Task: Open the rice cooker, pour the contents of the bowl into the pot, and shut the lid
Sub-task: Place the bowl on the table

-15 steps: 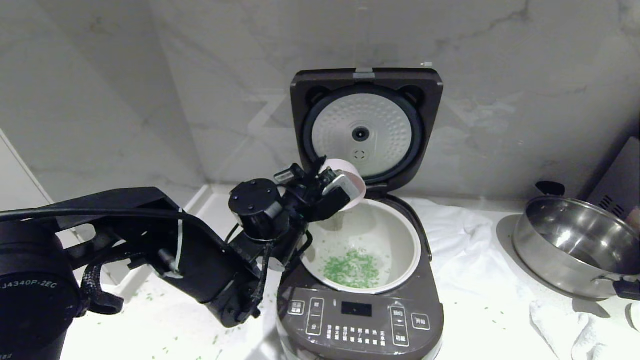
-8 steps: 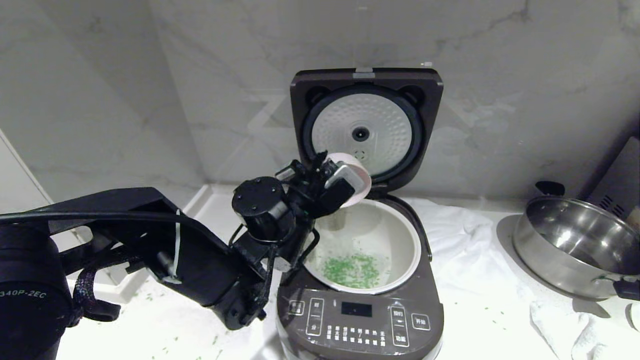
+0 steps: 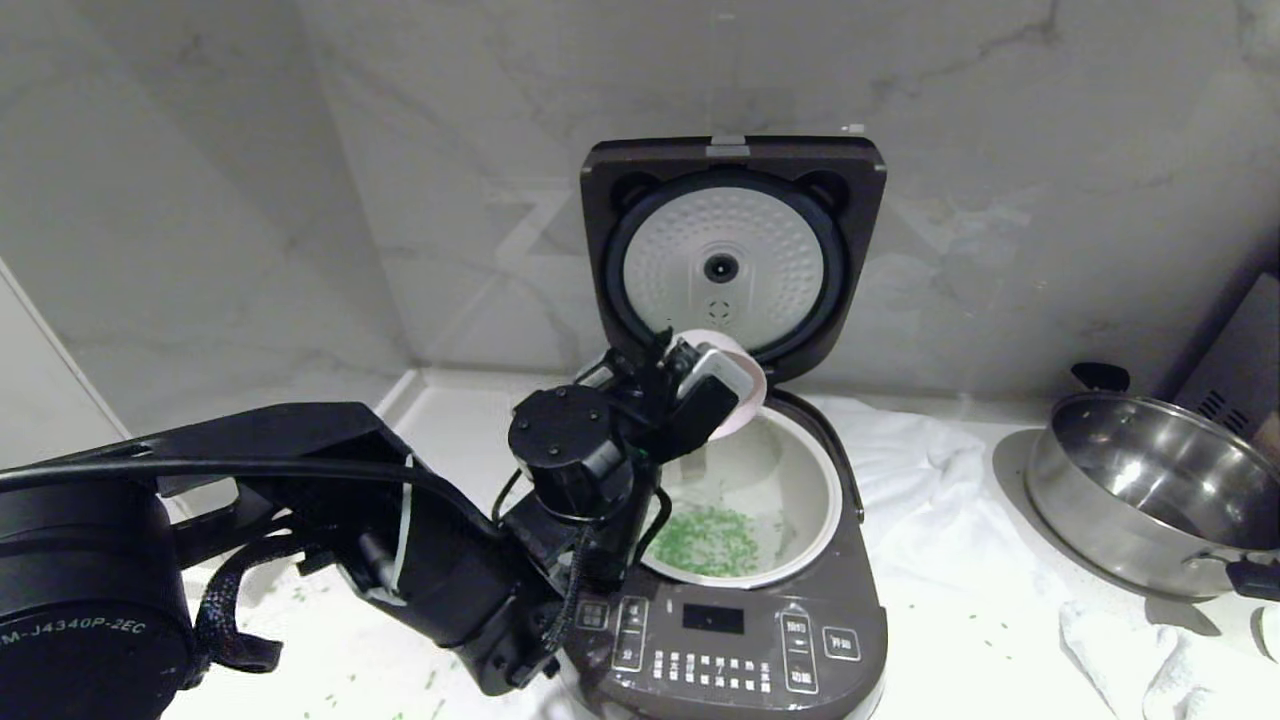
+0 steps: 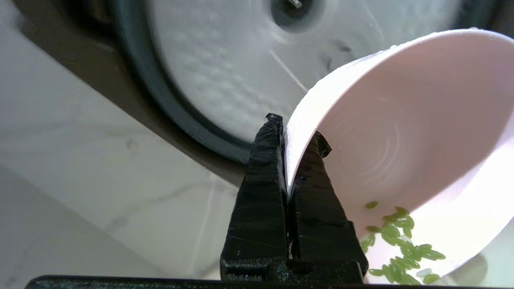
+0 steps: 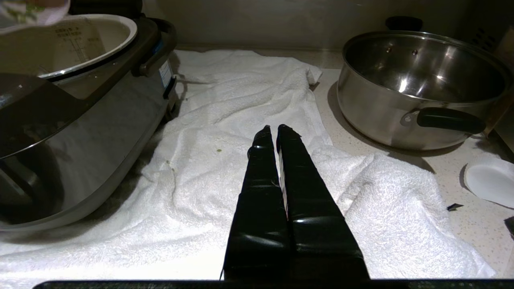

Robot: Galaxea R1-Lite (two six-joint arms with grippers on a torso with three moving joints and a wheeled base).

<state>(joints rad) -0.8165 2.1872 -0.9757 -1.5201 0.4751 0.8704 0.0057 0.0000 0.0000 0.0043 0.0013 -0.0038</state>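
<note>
Next, my left gripper shakes the bowl back and forth over the cream pot (image 3: 756, 498), because green grains are sticking to the low side of the tipped pink (image 4: 404, 245) bowl.
The dark rice cooker (image 3: 720, 625) stands with its lid (image 3: 735, 255) raised against the wall, pale dimpled plate facing me. Green grains (image 3: 712, 540) lie on the floor of the cream pot (image 3: 800, 470). My left gripper (image 3: 715, 378) is shut on the rim of the pink bowl (image 3: 742, 385), which is tipped over the pot's back left edge. In the left wrist view the fingers (image 4: 261, 192) pinch the bowl (image 4: 401, 128) wall, and a cluster of green grains (image 4: 401, 245) rests at its low side. My right gripper (image 5: 277, 129) is shut, empty, above a white towel.
A steel pan (image 3: 1150, 490) with black handles stands to the right of the cooker, on the counter by the white towel (image 3: 930, 480). Stray green grains (image 3: 330, 600) dot the counter on the left. A marble wall runs close behind the lid.
My left arm has shifted slightly to the right, keeping the bowl over the pot's back left edge. The right arm has not moved.
</note>
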